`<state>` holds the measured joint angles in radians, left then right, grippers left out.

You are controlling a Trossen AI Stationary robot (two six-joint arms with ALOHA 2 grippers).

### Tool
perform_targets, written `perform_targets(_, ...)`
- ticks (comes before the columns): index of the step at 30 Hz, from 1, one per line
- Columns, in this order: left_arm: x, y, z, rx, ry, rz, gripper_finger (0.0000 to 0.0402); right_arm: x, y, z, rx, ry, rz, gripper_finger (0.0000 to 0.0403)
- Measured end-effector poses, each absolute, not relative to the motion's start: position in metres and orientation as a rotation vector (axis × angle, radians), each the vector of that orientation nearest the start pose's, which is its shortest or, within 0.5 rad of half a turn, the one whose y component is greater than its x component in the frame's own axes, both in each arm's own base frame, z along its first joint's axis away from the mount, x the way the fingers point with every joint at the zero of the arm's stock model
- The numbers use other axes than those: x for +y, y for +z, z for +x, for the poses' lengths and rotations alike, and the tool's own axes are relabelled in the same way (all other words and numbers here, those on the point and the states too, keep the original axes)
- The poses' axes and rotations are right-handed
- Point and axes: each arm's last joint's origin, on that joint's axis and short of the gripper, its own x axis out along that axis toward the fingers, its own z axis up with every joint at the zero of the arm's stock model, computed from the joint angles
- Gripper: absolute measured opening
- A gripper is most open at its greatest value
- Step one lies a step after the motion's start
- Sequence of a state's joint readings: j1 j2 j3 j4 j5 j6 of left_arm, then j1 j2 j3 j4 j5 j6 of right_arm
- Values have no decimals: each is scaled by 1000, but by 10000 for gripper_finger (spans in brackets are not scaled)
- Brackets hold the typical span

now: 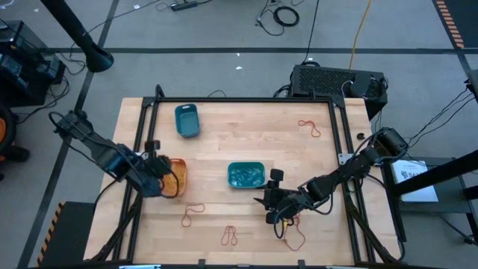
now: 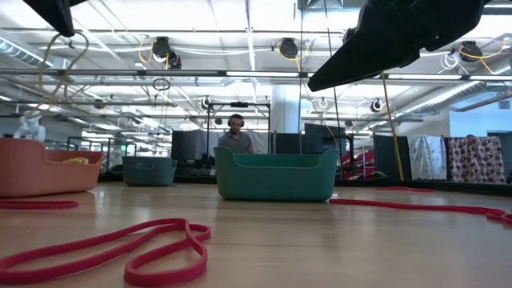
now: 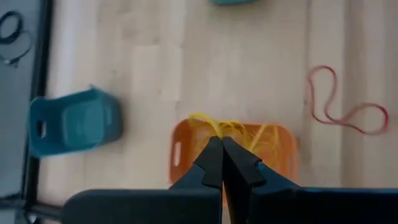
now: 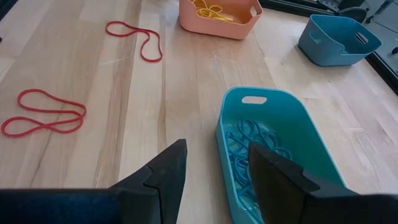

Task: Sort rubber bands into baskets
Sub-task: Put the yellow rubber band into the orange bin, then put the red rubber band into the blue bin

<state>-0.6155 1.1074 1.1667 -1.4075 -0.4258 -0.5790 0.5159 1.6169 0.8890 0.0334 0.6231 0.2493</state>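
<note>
I should go on lowering the orange-yellow band [image 3: 207, 120] with my left gripper, as it hangs above matching bands in the orange basket [image 1: 180, 172], until it is inside the basket's rim before I let go.
My left gripper [image 1: 159, 177] is shut on an orange-yellow rubber band [image 2: 64, 68], above the orange basket [image 1: 176, 178], which holds more yellow bands [image 3: 261, 137]. My right gripper [image 4: 214, 168] is open and empty. It hovers just beside the teal-green basket [image 1: 246, 174], on the side toward the table's right edge. That basket holds blue-green bands [image 4: 255, 146]. The darker blue basket [image 1: 187, 120] stands at the far left. Red bands lie flat on the table [image 1: 193, 214] [image 1: 229, 236] [image 1: 293, 235] [image 1: 309, 127]. My left gripper pinches a strand of the orange-yellow band [image 3: 205, 123] between its two fingertips, coming from above with the fingers pointing down. The band hangs as a slack loop below the fingers, lifted clear above the orange basket [image 2: 40, 168].
A black frame [image 1: 239, 99] borders the wooden tabletop. Black cables lie on the floor beyond the table. A person [image 2: 236, 138] sits in the room far behind the table. Bare wood lies between the blue basket and the far right red band.
</note>
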Motion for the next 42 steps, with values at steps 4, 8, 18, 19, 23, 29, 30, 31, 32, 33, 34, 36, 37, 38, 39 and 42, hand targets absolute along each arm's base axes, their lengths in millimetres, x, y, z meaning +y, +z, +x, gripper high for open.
perform_targets(4,-79,325,133,1112,213,132,2,146,191,291,565,-173,-137,165)
perform_targets(8,-76,317,131,1113,244,160,2,146,191,291,566,-172,-140,165)
perform_targets(18,-79,267,134,1178,240,179,2,146,191,291,566,-172,-141,165)
perform_targets(19,-79,264,134,1190,241,182,2,146,191,291,566,-172,-141,165)
perform_targets(23,-77,251,130,1223,281,170,2,146,191,291,566,-172,-140,165)
perform_targets(29,-71,237,131,1243,324,165,2,146,191,291,565,-173,-135,165)
perform_targets(30,-71,236,132,1239,328,160,2,146,191,291,565,-173,-135,165)
perform_targets(31,-70,235,132,1240,332,160,3,146,191,291,565,-173,-135,165)
perform_targets(32,-69,234,132,1242,335,160,6,146,191,291,565,-174,-135,165)
perform_targets(33,-69,234,133,1242,339,158,12,146,191,291,565,-174,-134,165)
perform_targets(34,-68,234,133,1242,341,155,18,146,191,291,564,-174,-134,165)
perform_targets(36,-67,234,133,1243,347,152,33,146,191,291,564,-174,-133,165)
perform_targets(37,-67,234,133,1245,350,151,41,146,191,291,564,-174,-133,165)
perform_targets(38,-66,234,133,1247,352,153,49,146,191,291,564,-174,-133,165)
perform_targets(39,-66,234,133,1249,356,152,56,146,191,291,564,-174,-133,165)
perform_targets(42,-64,234,134,1248,367,147,70,146,191,291,565,-174,-134,165)
